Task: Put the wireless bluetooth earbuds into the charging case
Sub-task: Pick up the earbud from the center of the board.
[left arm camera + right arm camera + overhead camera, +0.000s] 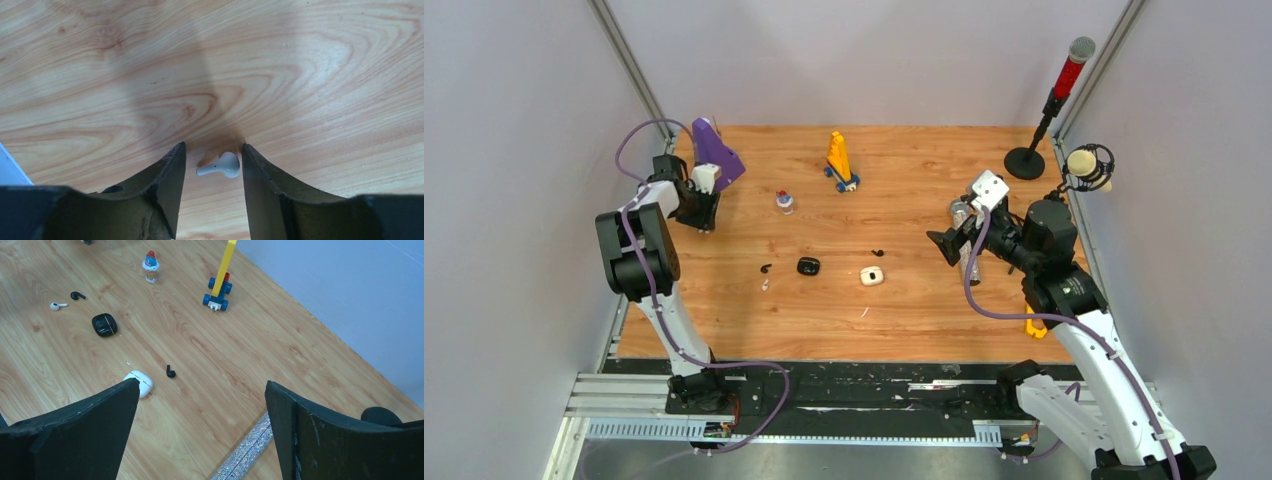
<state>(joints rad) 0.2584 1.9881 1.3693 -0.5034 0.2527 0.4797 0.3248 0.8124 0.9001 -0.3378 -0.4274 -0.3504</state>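
Next, I put the white earbud (227, 164) at my left gripper's fingers down on clear wood (844, 235) near the closed white case, because the earbud lies far from that case.
My left gripper (696, 215) is at the table's far left, open (213, 148), its fingers down on either side of a white earbud (220, 165) lying on the wood; the bud's head is close to the right finger. This bud is hidden in the top view. A closed black case (808, 266) (104, 324) and a closed white case (871, 276) (139, 382) lie mid-table. Black earbuds lie at left (766, 268) (77, 295) and near the white case (877, 252) (171, 372). Another white earbud (765, 285) (58, 305) lies by the left black one. My right gripper (946, 245) (202, 384) is open, empty and raised.
A purple block (716, 152) stands behind my left gripper. A yellow block toy on blue wheels (840, 160) and a small figure (785, 202) stand at the back. A microphone stand (1025, 160) is at back right. A thin white sliver (862, 313) lies near front. A glittery microphone (245, 450) lies below my right gripper.
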